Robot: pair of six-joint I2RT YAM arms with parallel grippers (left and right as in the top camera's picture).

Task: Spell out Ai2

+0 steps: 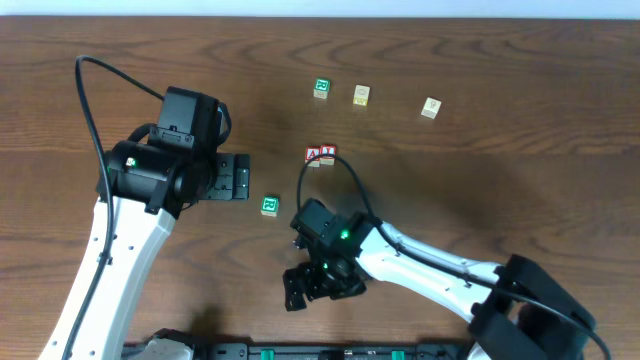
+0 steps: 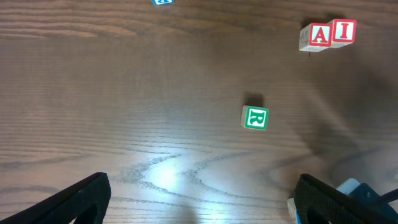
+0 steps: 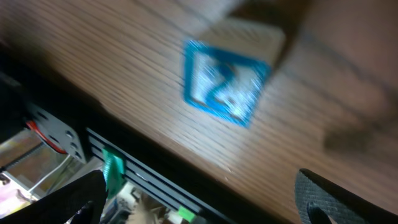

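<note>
The blue "2" block lies by the front rail, far from my left gripper, so next my right gripper takes it and carries it toward the "I" block.
Red "A" and "I" blocks sit side by side mid-table; they also show in the left wrist view as "A" and "I". A blue "2" block lies on the table ahead of my open, empty right gripper, blurred. In the overhead view the right gripper is near the front edge and hides that block. My left gripper is open and empty, left of a green block, which the left wrist view shows beyond the open jaws.
A green block, a yellow block and a cream block stand at the back. A blue block edge shows at the top of the left wrist view. The table's front edge and rail lie just below the right gripper.
</note>
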